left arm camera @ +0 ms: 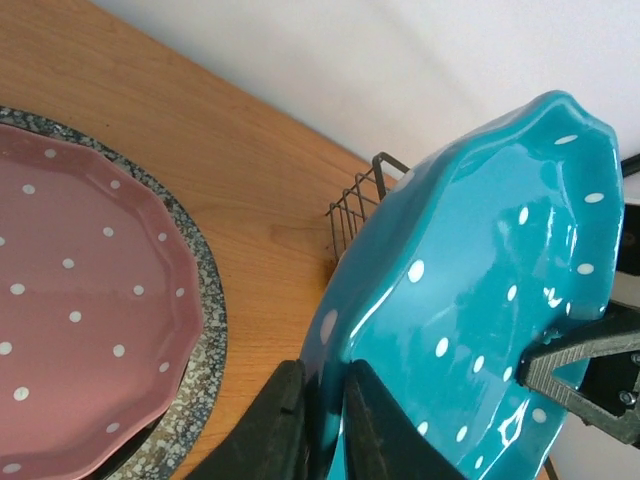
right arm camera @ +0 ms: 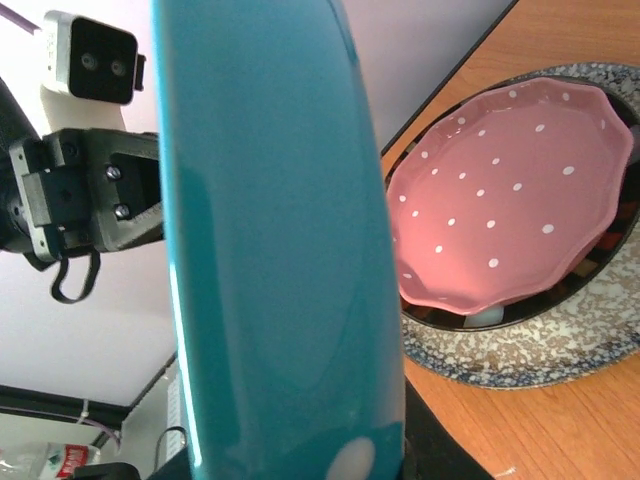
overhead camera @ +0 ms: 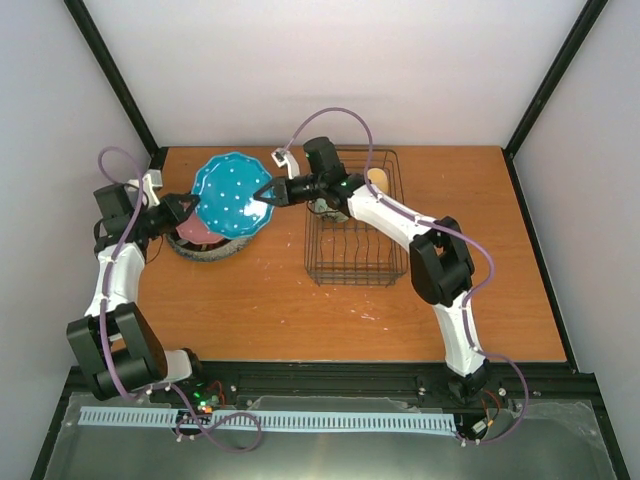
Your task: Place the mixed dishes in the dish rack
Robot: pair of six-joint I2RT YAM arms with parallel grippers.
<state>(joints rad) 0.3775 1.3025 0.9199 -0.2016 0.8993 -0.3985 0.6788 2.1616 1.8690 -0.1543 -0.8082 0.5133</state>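
Observation:
The blue dotted plate's opposite rims (overhead camera: 202, 205) are held by both grippers, so next my left gripper lets go before my right gripper turns the plate edge-down over the dish rack (overhead camera: 334, 236).
The blue dotted plate (overhead camera: 232, 192) hangs tilted on edge above the table, held at both sides. My left gripper (overhead camera: 190, 208) is shut on its left rim, the rim pinched between the fingers in the left wrist view (left arm camera: 325, 400). My right gripper (overhead camera: 268, 192) is closed on the opposite rim (right arm camera: 290, 465); the plate (right arm camera: 280, 250) fills that view. Below lies the pink-red dotted plate (overhead camera: 195, 232) (left arm camera: 80, 310) (right arm camera: 500, 200) on the grey speckled plate (overhead camera: 210, 252) (left arm camera: 200, 330) (right arm camera: 520, 340). The dish rack (overhead camera: 355, 262) stands to the right, its corner in the left wrist view (left arm camera: 355, 200).
Inside the rack's far end I see a yellowish thing (overhead camera: 377, 178) and a pale thing (overhead camera: 322, 207), partly hidden by my right arm. The left arm's wrist camera (right arm camera: 90, 60) shows behind the blue plate. Black frame posts and white walls close in the table.

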